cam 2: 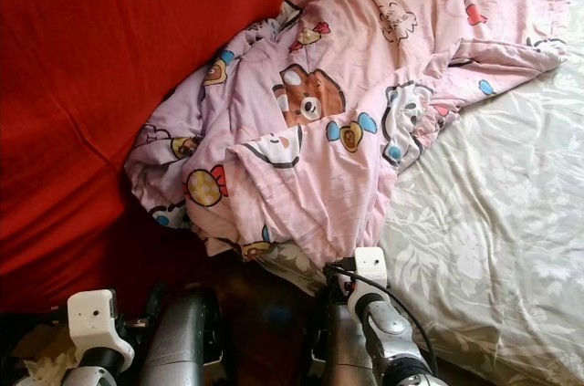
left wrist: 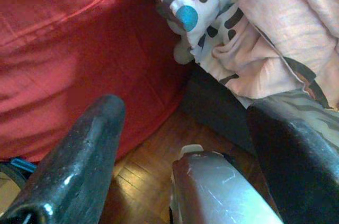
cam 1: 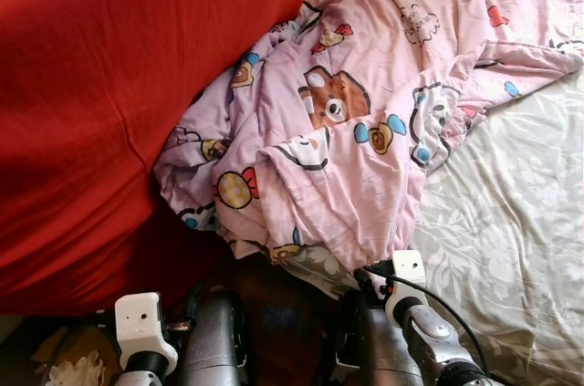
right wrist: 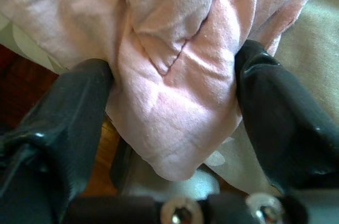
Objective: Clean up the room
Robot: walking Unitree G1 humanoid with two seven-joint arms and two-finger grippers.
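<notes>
The white bear's face [cam 1: 307,150] is cut off by a fold. The pink blanket [cam 1: 351,203] will spread open and show hidden print when I pull the blanket's edge.
A pink blanket [cam 1: 365,121] printed with cartoon bears lies crumpled across the bed, and its bunched edge hangs over the bed's side. My right gripper [right wrist: 175,75] is open, with a thick fold of that blanket [right wrist: 169,97] between its two black fingers [right wrist: 280,123], touching both. In the eye views the right wrist [cam 1: 407,275] sits just under the blanket's hanging edge, where the cloth hides the fingers. My left gripper [left wrist: 185,113] is open and holds nothing; it is low beside the red cushion [left wrist: 69,49], above the floor.
A big red cushion [cam 1: 91,112] fills the left, pressed against the blanket. The bed's pale floral sheet [cam 1: 511,249] lies bare at the right. Dark wooden floor [left wrist: 148,171] shows between cushion and bed. Crumpled white paper [cam 1: 78,372] lies at the lower left.
</notes>
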